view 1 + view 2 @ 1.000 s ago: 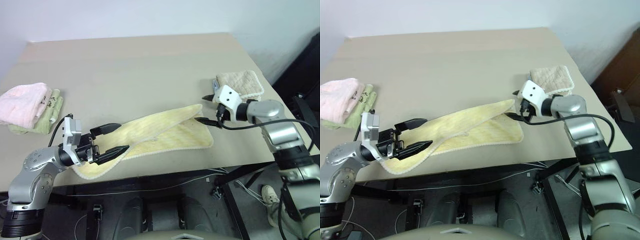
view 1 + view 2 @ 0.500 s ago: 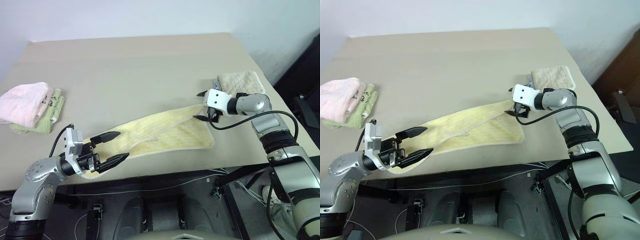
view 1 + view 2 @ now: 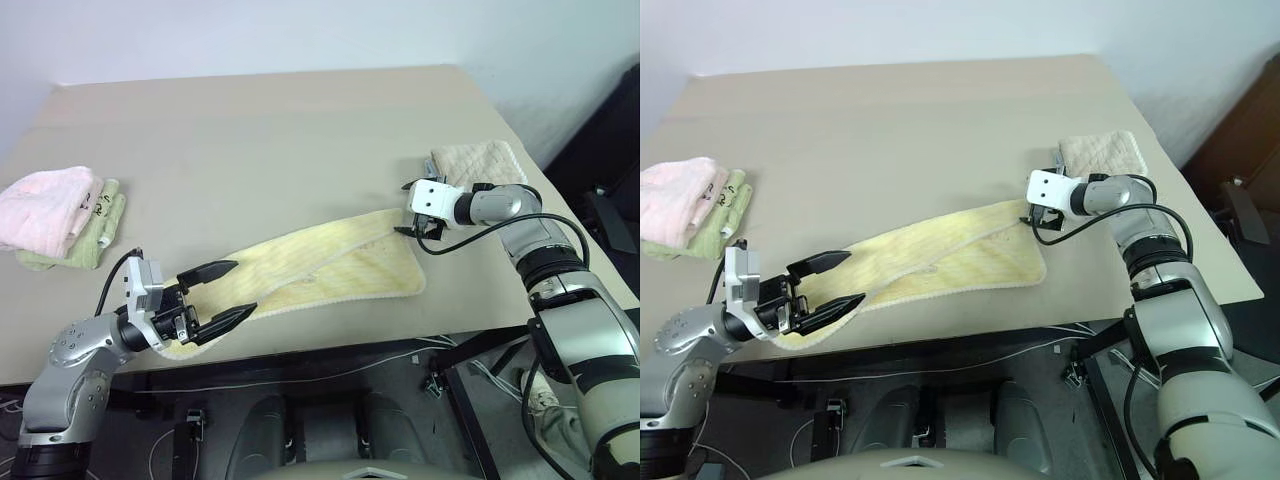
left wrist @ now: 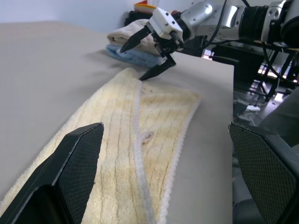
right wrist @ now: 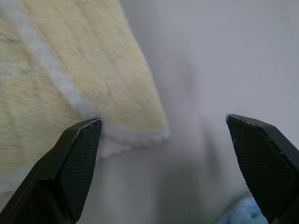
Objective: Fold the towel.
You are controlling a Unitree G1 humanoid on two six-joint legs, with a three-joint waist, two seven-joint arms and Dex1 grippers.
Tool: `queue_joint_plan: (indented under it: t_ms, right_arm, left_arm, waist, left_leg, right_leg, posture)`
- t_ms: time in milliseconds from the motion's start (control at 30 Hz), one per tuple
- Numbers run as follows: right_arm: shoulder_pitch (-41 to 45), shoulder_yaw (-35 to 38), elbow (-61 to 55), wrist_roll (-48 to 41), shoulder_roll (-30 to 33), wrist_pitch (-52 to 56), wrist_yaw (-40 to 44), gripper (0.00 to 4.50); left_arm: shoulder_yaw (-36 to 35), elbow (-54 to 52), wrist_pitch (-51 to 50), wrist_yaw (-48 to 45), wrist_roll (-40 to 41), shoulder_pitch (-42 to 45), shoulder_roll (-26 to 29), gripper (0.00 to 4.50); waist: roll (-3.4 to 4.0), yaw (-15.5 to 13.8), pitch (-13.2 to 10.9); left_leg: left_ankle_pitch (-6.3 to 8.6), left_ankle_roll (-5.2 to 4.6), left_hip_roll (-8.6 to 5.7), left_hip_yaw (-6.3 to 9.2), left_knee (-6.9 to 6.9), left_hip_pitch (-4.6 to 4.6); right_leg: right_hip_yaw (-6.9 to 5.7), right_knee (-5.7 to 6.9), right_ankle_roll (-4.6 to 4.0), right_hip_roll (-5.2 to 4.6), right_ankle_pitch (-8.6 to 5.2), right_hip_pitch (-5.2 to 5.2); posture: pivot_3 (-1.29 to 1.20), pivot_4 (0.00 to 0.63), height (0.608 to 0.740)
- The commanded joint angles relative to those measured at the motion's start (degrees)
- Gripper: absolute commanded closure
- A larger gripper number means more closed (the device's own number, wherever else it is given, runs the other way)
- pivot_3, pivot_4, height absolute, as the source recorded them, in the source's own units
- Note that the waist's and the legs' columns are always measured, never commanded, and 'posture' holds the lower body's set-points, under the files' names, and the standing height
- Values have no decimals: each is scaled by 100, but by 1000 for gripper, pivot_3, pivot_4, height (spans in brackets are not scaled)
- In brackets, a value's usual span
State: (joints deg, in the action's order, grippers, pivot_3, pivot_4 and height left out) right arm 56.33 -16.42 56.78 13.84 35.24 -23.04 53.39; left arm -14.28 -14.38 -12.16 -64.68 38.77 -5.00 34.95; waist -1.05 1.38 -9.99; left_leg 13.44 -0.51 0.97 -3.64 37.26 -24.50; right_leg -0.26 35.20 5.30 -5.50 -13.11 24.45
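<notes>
The pale yellow towel lies with its long band (image 3: 312,264) loosely doubled. The towel should trail below as a sagging strip when I lift the towel's upper corner (image 3: 398,214).
The pale yellow towel (image 3: 330,265) lies as a long band slanting across the table's front, with one long side folded over. My left gripper (image 3: 243,288) hovers open and level over its near left end, fingers (image 4: 70,163) either side of the strip. My right gripper (image 3: 403,210) is open at the towel's far right corner (image 5: 93,70), tilted down, one fingertip at the hem. It also shows across the towel as the right gripper (image 4: 133,64). Neither gripper holds anything.
A folded beige towel (image 3: 480,165) lies just behind the right gripper, on a blue cloth (image 4: 135,53). A pink folded towel (image 3: 45,205) on a green one (image 3: 95,235) sits at the far left. The table's front edge (image 3: 330,345) runs close to the towel.
My right arm has stretched out and its wrist has rolled, bringing the open gripper lower onto the towel's far right corner. The left gripper has hardly moved.
</notes>
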Motion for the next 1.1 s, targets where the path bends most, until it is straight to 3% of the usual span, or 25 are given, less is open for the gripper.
queue_joint_plan:
  t_ms: [33, 133, 600, 1100]
  right_arm:
    - [69, 244, -332, -303, 162, -97, 376, 0]
    - [-87, 165, -636, -288, 158, -72, 618, 0]
    - [236, -150, 247, 539, -35, -507, -367, 0]
    - [460, 77, 598, 361, -487, -718, -895, 0]
  left_arm:
    - [-115, -132, 38, 20, 34, 31, 80, 18]
    - [-134, -156, 36, 4, 42, 14, 126, 18]
    - [-159, -349, 20, 61, 46, -144, 219, 18]
    - [-17, -819, -395, 527, 124, 87, 247, 18]
  waist:
    - [1, -1, -1]
    - [1, -5, -1]
    - [3, 115, -2]
    - [6, 127, -3]
  left_leg:
    - [0, 0, 0, 0, 0, 0]
    - [0, 0, 0, 0, -1, 1]
    - [1, 4, -2, 1, -6, 2]
    - [-1, 9, -1, 2, -15, 4]
  right_leg:
    - [0, 0, 0, 0, 0, 0]
    - [0, 0, 0, -1, 0, 0]
    - [2, -1, -2, -16, 0, 1]
    - [5, -2, -2, -16, 0, 2]
  posture:
    - [0, 150, 740]
    - [0, 150, 740]
    - [0, 150, 740]
    - [0, 150, 740]
